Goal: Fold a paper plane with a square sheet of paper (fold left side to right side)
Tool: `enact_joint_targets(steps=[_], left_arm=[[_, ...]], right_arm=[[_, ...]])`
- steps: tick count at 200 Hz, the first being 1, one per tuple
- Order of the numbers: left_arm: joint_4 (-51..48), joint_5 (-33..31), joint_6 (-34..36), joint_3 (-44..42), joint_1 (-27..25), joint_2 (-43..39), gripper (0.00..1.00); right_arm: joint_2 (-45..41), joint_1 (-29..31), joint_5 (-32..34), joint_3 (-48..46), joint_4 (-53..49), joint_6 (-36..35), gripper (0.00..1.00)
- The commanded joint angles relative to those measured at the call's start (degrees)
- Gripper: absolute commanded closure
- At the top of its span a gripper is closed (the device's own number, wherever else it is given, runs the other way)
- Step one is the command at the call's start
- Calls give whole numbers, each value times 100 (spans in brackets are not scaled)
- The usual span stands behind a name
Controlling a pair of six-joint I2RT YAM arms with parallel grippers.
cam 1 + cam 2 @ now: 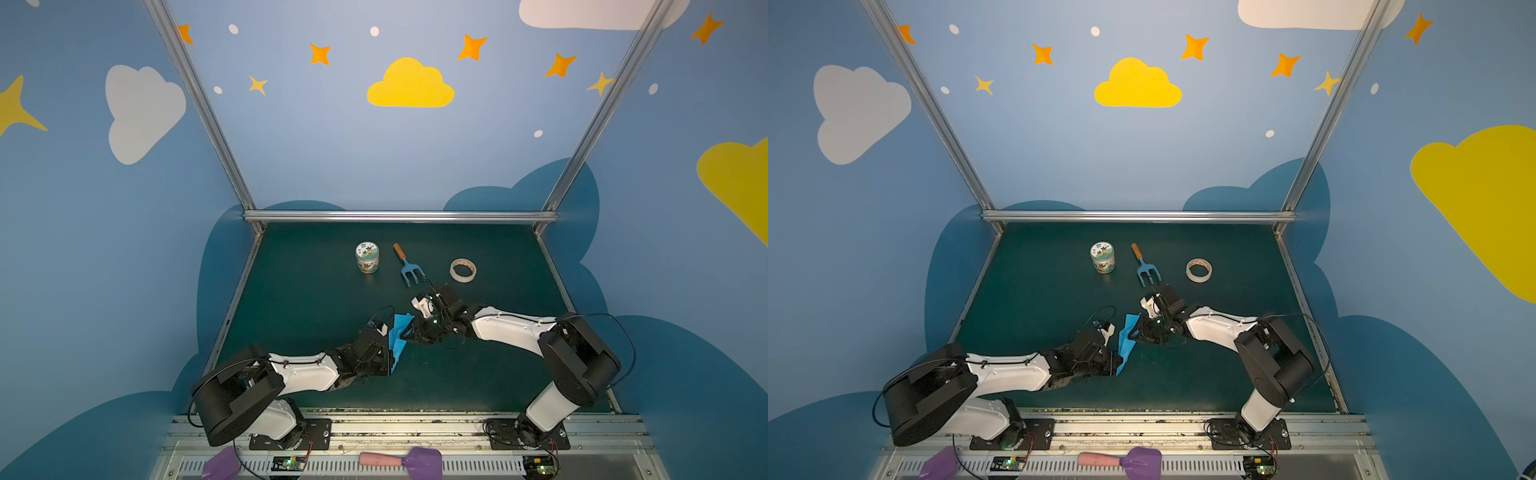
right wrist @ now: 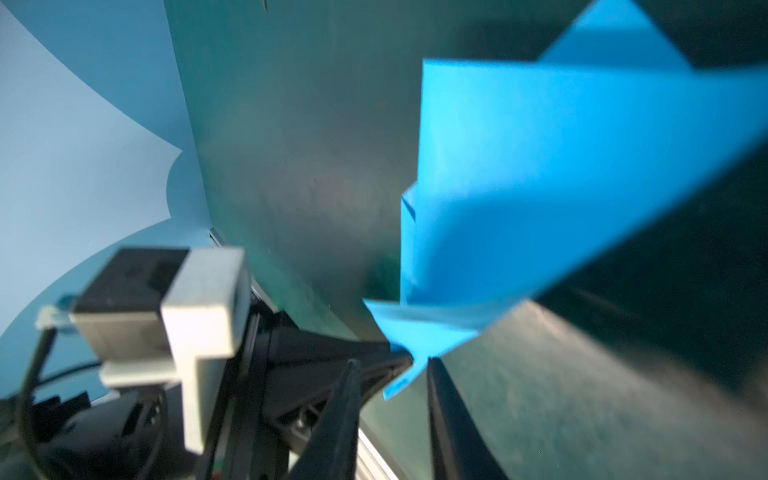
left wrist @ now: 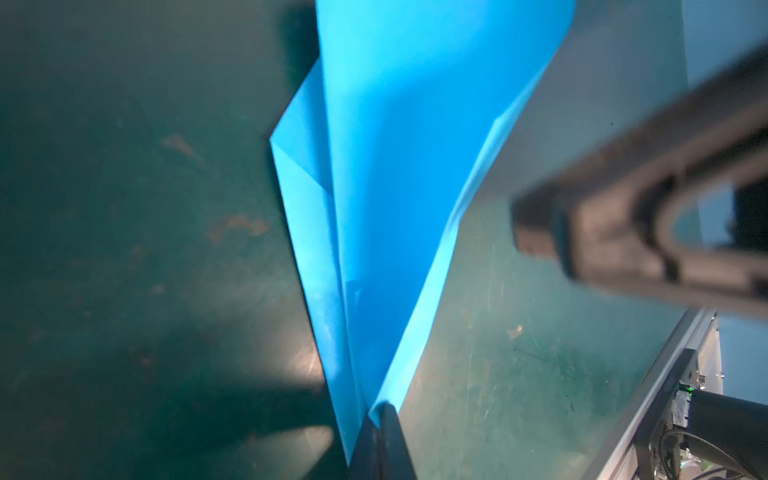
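Next, my right gripper clamps the paper's middle before my left gripper grips again, because the paper's flap gapes open above the paper's tip my left gripper pinches.
The sky-blue sheet of paper is folded into a narrow, pointed, layered paper plane shape and stands on edge above the green mat, between the two grippers. My left gripper is shut on its pointed end; in the left wrist view the fingertips pinch the paper where the layers meet. My right gripper is beside the paper's long edge, near its middle. In the right wrist view its jaws stand apart, with nothing between them.
At the back of the mat stand a small printed jar, a blue garden fork with a wooden handle and a tape roll. Purple scoops lie on the front rail. Metal frame bars edge the mat.
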Motion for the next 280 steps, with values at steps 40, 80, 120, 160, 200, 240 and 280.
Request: enact_joint_targets(steps=[40, 80, 120, 160, 200, 240, 280], left_arm=[[-239, 45, 38, -86, 20, 15, 97], [-279, 49, 56, -70, 20, -2, 97], [-300, 83, 95, -83, 20, -71, 97], [-420, 196, 147, -86, 21, -256, 79], [-460, 199, 18, -168, 91, -723, 62], [-334, 322, -62, -130, 192, -763, 70], [-160, 713, -83, -61, 192, -468, 83]], right_arm=[[17, 433, 272, 106, -512, -217, 85], [428, 531, 339, 518, -501, -234, 88], [887, 497, 444, 662, -471, -279, 91], [1134, 417, 492, 527, -320, -262, 93], [1116, 411, 492, 456, -292, -245, 93], [1117, 405, 484, 451, -279, -227, 93], [1081, 406, 467, 442, -283, -208, 93]])
